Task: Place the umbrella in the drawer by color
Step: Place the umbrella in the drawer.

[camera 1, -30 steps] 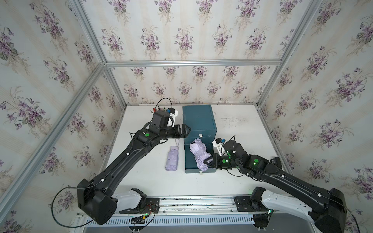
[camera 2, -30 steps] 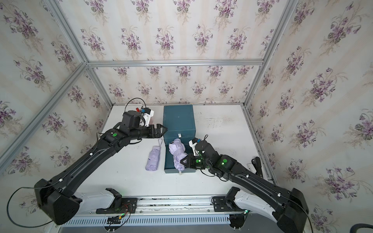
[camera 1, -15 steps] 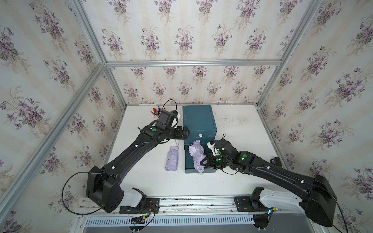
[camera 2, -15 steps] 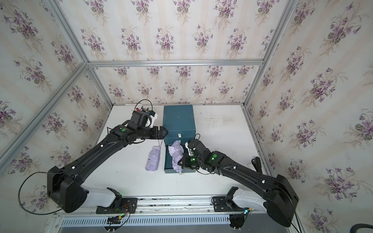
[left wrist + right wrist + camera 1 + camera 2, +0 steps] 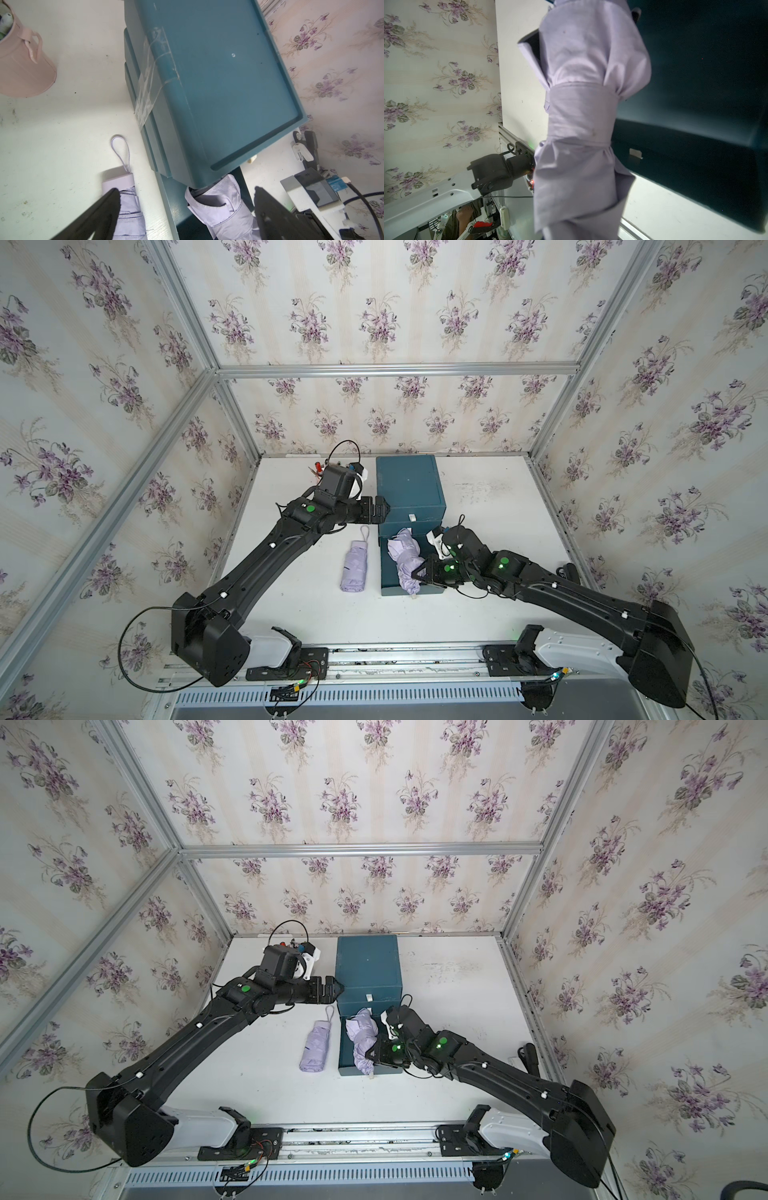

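The loosely wrapped umbrella's near end [image 5: 410, 588] lies across the drawer's front side. Next, my right gripper tucks it inside before my left gripper takes the folded umbrella [image 5: 354, 566].
A teal drawer cabinet [image 5: 409, 485] [image 5: 368, 963] stands at the back middle, its bottom drawer [image 5: 432, 591] [image 5: 347, 1069] pulled out. A loosely wrapped lavender umbrella [image 5: 405, 560] [image 5: 363, 1040] [image 5: 581, 124] lies lengthwise in that drawer, its near end over the front wall. My right gripper [image 5: 419, 574] [image 5: 371, 1054] is shut on its near part; the cloth hides the fingers in the right wrist view. A second, neatly folded lavender umbrella [image 5: 355, 566] [image 5: 128, 207] lies on the table left of the drawer. My left gripper [image 5: 384, 510] [image 5: 186, 190] is open at the cabinet's front left corner, holding nothing.
A pink bucket [image 5: 22, 62] with small items stands at the back left, behind my left wrist. The upper drawer [image 5: 411, 517] with a white tag is shut. Flowered walls close in three sides, and a metal rail [image 5: 399, 659] runs along the front.
My right gripper has shifted slightly left with the umbrella over the open drawer. My left arm has changed pose a little, its open gripper staying by the cabinet corner.
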You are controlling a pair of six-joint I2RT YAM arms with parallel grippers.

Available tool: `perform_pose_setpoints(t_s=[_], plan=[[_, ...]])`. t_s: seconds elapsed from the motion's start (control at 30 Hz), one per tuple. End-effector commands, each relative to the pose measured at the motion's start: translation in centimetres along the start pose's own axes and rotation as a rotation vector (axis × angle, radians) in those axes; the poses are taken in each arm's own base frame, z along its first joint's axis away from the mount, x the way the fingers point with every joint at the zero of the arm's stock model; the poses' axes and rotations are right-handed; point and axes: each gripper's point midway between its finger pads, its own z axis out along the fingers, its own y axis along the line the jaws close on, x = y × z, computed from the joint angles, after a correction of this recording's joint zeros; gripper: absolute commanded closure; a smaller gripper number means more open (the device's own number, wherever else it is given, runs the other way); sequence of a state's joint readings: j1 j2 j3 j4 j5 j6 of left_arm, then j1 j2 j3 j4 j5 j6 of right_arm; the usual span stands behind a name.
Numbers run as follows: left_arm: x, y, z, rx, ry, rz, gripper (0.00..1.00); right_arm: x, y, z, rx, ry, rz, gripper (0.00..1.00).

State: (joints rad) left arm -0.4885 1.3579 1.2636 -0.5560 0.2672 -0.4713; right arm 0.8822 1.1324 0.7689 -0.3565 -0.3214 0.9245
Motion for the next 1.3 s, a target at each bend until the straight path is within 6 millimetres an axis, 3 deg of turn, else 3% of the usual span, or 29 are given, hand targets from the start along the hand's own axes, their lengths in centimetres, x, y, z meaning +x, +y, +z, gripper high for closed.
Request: perform_pose_setpoints(t_s=[0.0, 0.23, 0.33, 0.6, 0.93, 1.27], plan=[[-1.3, -0.8, -0.5, 0.024, -0.041, 0.027, 0.01, -0.1, 0.1, -0.8, 0.008, -0.025, 0.014, 1.0], [-2.1, 1.1, 0.4, -0.087, -0.05, 0.028, 0.02, 1.0, -0.5, -0.2, -0.03, 0.003, 0.083, 1.0], [-1.7, 2.0, 1.9, -0.119, -0.023, 0.021, 0.02, 1.0, -0.4, 0.3, -0.036, 0.015, 0.093, 1.0], [-0.8, 3.5, 3.7, -0.181, 0.034, 0.017, 0.05, -1.5, -1.3, 1.2, 0.012, -0.021, 0.12, 1.0], [1.0, 3.4, 4.1, -0.15, 0.099, 0.039, 0.11, -3.5, -1.1, 3.2, 0.001, -0.028, 0.126, 1.0], [2.6, 3.5, 4.3, -0.133, 0.132, 0.029, 0.15, -5.3, -0.3, 2.6, 0.003, -0.091, 0.136, 1.0]])
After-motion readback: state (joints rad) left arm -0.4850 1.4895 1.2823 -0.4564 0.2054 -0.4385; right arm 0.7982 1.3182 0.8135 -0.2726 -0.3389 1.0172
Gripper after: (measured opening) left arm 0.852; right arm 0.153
